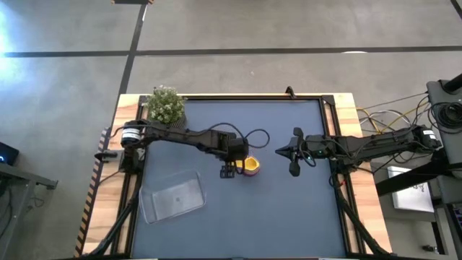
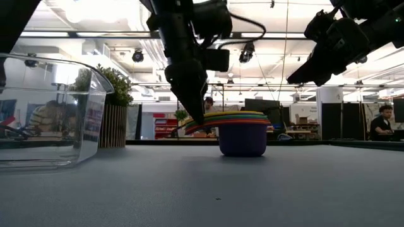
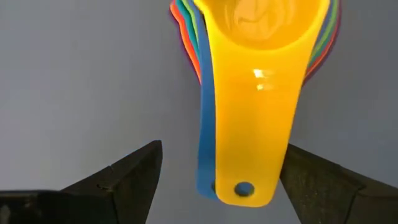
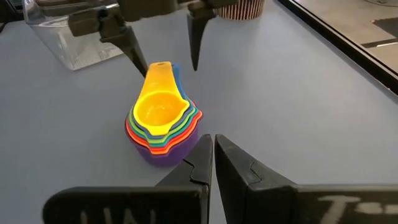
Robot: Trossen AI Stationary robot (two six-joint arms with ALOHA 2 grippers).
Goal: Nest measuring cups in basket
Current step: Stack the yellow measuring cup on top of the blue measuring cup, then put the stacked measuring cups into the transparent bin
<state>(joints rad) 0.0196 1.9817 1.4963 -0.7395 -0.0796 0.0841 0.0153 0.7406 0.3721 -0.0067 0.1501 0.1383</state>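
I should close my left gripper around both handles and squeeze them into line before lifting the stack into the basket, because the blue handle (image 3: pixel 206 146) sticks out beside the yellow handle (image 3: pixel 252 134).
The measuring cups (image 1: pixel 250 165) stand nested in one stack on the grey mat near the table's middle: a purple cup at the bottom (image 2: pixel 243 140), a yellow one on top (image 4: pixel 158 107). Their fanned handles (image 3: pixel 249 124) point toward my left gripper (image 1: pixel 229 172). That gripper is open and points steeply down. Its fingers (image 4: pixel 134 46) stand on either side of the handles' free ends, and I see no touch. The clear basket (image 1: pixel 155 180) rests on the mat at the near left. My right gripper (image 4: pixel 213 155) is shut and hangs above the mat, right of the cups.
A small potted plant (image 1: pixel 166 105) stands at the table's far left corner. Cables (image 1: pixel 256 137) loop off the left arm above the cups. Bare mat lies between the cups and the basket (image 2: pixel 50 113) and along the near edge.
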